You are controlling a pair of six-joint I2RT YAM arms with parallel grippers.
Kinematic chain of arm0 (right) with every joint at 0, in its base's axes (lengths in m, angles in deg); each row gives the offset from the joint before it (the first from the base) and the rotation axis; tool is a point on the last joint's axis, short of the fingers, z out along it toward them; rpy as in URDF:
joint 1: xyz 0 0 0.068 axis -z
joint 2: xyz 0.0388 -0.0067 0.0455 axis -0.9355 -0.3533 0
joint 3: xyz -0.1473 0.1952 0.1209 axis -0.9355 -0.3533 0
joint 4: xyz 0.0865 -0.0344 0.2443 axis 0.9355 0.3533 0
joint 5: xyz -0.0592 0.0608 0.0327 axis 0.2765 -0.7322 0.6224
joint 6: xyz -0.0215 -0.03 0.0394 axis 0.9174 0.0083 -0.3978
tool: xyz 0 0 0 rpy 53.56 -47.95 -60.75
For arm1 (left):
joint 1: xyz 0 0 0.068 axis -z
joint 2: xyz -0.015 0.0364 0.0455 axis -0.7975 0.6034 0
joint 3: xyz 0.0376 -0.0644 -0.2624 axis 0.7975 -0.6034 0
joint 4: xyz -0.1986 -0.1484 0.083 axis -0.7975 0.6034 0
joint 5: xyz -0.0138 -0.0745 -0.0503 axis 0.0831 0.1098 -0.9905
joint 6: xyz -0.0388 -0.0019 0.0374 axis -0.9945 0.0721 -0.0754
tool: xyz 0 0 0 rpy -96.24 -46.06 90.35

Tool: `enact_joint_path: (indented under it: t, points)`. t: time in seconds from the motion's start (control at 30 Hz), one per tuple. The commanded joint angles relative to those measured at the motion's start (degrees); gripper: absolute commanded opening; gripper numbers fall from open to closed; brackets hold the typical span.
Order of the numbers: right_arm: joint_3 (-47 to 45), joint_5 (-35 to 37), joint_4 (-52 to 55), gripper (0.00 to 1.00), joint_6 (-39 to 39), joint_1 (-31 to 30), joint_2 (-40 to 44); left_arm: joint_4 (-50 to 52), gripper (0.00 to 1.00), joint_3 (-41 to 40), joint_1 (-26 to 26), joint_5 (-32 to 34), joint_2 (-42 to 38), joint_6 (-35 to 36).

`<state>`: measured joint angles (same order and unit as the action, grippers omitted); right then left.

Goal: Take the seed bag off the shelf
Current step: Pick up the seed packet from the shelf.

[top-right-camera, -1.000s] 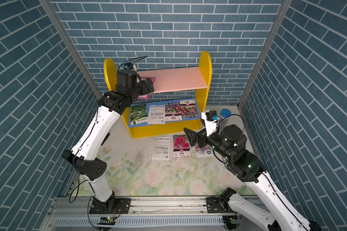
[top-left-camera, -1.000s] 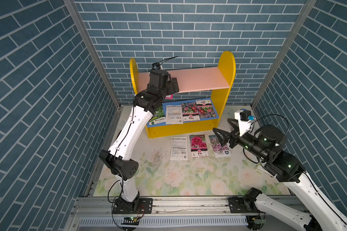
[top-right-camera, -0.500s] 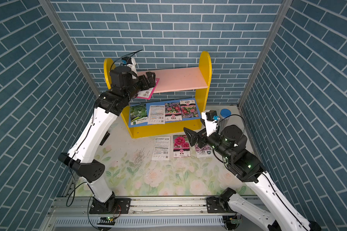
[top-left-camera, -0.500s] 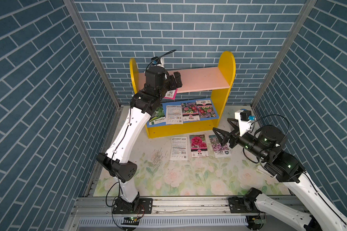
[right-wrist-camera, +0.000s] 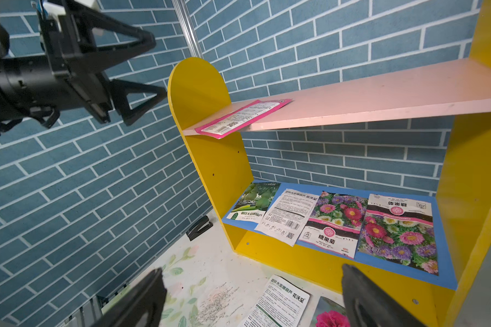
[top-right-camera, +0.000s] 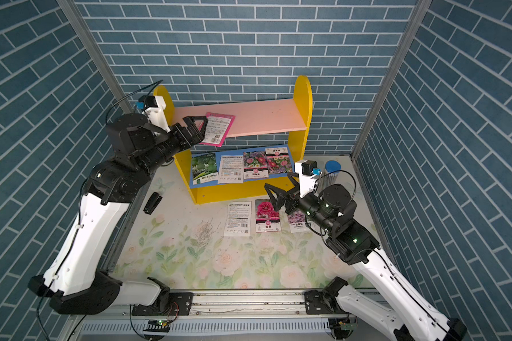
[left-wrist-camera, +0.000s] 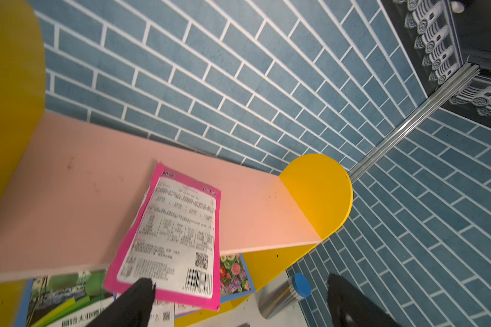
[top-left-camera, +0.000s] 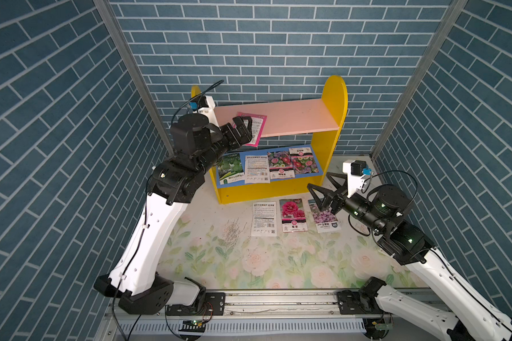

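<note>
My gripper will lift the seed bag [top-left-camera: 256, 128] by its near end [top-left-camera: 252, 141], and the bag will hardly bend as it tips up, because it is stiff enough for that end to stick straight out past the board's edge.
The seed bag [top-left-camera: 255, 130] [top-right-camera: 219, 131], pink with a white printed label, lies on the pink upper board of the shelf [top-left-camera: 334, 97] [top-right-camera: 303, 94] near its left end, with one corner hanging over the front edge. My left gripper [top-left-camera: 243, 130] [top-right-camera: 195, 127] is open at the bag's left side. In the left wrist view one fingertip [left-wrist-camera: 138, 297] overlaps the near corner of the bag [left-wrist-camera: 176, 232], and the other stands far off. My right gripper [top-left-camera: 319, 180] [right-wrist-camera: 253, 300] hangs open and empty in front of the shelf's right end, high over the mat.
Several seed bags lie on the blue lower board [top-left-camera: 266, 166], and three more [top-left-camera: 291, 215] on the floral mat in front. Scattered seeds [top-left-camera: 232, 231], a black stapler [top-right-camera: 152, 203] and a blue-capped cylinder [top-right-camera: 332, 169] also stand on the mat. Brick walls close in on three sides.
My left gripper has drawn back to the left off the upper board. The pink bag it covered now shows, slid to overhang the front edge. The right arm has moved slightly to the left.
</note>
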<state>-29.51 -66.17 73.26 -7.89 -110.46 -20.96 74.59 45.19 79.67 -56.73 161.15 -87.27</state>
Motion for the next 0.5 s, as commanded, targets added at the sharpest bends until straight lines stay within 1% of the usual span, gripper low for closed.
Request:
enact_joint_path:
  t: [0.0, 0.1, 0.17, 0.33, 0.47]
  points:
    - [-0.09, 0.83, -4.92, 0.98, -3.09, 0.01, 0.35, -2.10, 1.00, -6.78, -1.18, -6.23, -3.40, -8.73]
    - [-0.09, 0.74, -5.20, 0.98, -3.71, 0.01, 0.41, -4.85, 1.00, -11.23, -1.76, -11.18, -5.02, -13.19]
    - [-0.43, 0.87, -5.49, 0.98, -3.83, 0.01, 0.80, -5.79, 1.00, -12.81, -1.75, -13.17, -5.09, -14.98]
    - [-0.94, 1.27, -5.47, 0.98, -3.61, 0.01, 1.95, -7.47, 1.00, -15.21, -2.55, -11.30, -5.12, -16.85]
    - [-1.14, 1.95, -4.69, 0.98, -3.05, 0.10, 2.69, -9.90, 1.00, -17.26, -3.30, -11.18, -4.81, -18.66]
